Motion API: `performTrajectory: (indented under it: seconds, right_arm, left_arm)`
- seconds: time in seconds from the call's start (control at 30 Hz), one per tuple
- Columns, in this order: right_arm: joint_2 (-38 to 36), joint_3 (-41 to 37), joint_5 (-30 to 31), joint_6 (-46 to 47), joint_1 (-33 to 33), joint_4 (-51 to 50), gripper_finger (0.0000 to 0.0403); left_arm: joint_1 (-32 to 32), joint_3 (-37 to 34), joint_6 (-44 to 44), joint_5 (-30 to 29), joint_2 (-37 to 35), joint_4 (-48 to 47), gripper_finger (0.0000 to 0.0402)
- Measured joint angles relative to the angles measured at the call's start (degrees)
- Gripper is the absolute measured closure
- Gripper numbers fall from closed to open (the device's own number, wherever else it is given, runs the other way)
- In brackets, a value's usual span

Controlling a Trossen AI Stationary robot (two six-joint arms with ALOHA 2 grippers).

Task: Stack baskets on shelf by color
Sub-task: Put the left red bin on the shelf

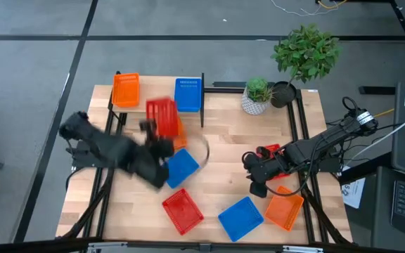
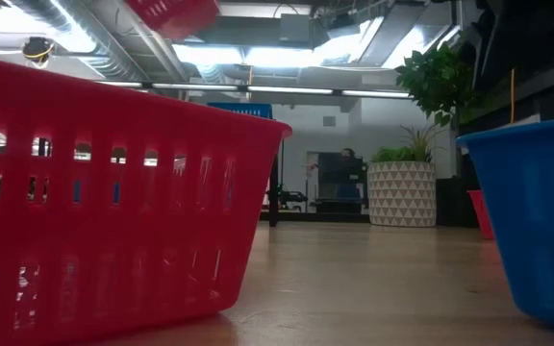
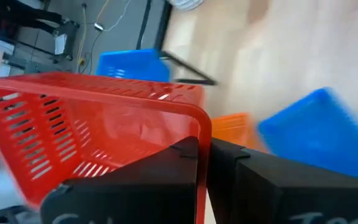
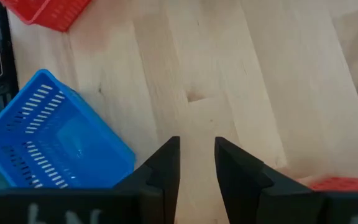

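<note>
The shelf has an open space between its orange basket and blue basket. My left gripper goes on moving the red basket into that gap (image 1: 157,88) until it sits there.
The shelf (image 1: 157,98) stands at the table's far left, with an orange basket (image 1: 126,90) and a blue basket (image 1: 188,94) on it. My left gripper (image 1: 159,135) is shut on a red basket (image 3: 86,124), lifted in front of the shelf and seen high in the low view (image 2: 171,13). Beneath it lie an orange basket (image 1: 180,139) and a blue basket (image 1: 182,167). My right gripper (image 4: 196,152) stands open over bare wood at the table's right, beside a red basket (image 1: 270,151). My left gripper pinches one wall of the red basket at its rim (image 3: 204,134), one finger inside the basket and one outside. The fingers slant downward toward the shelf. The basket is lifted clear of the table and tilted.
A red basket (image 1: 183,211), a blue one (image 1: 241,216) and an orange one (image 1: 284,209) lie along the near edge. A white patterned plant pot (image 1: 256,98) and a taller plant (image 1: 304,53) stand at the far right. Bare wood lies in the table's middle.
</note>
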Motion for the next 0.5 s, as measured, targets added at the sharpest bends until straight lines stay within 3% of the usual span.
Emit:
performTrajectory:
  seconds: [0.13, 0.3, 0.4, 0.5]
  right_arm:
    - [0.0, 0.0, 0.1, -4.3, 0.0, -0.1, 0.0304]
    - [0.0, 0.0, 0.1, -6.6, 0.0, 0.0, 0.0304]
    - [0.0, 0.0, 0.0, -6.2, 0.0, 0.0, 0.0304]
    - [0.0, 0.0, 0.0, -4.7, 0.0, -0.1, 0.0304]
  left_arm:
    - [15.2, 0.0, 13.6, 4.2, -4.0, 0.4, 0.0401]
    - [35.6, 0.0, 25.2, 16.8, -4.7, 0.7, 0.0401]
    - [43.2, 0.1, 32.0, 22.9, -2.9, 2.3, 0.0401]
    - [47.6, 0.0, 39.4, 24.8, -0.5, 6.0, 0.0401]
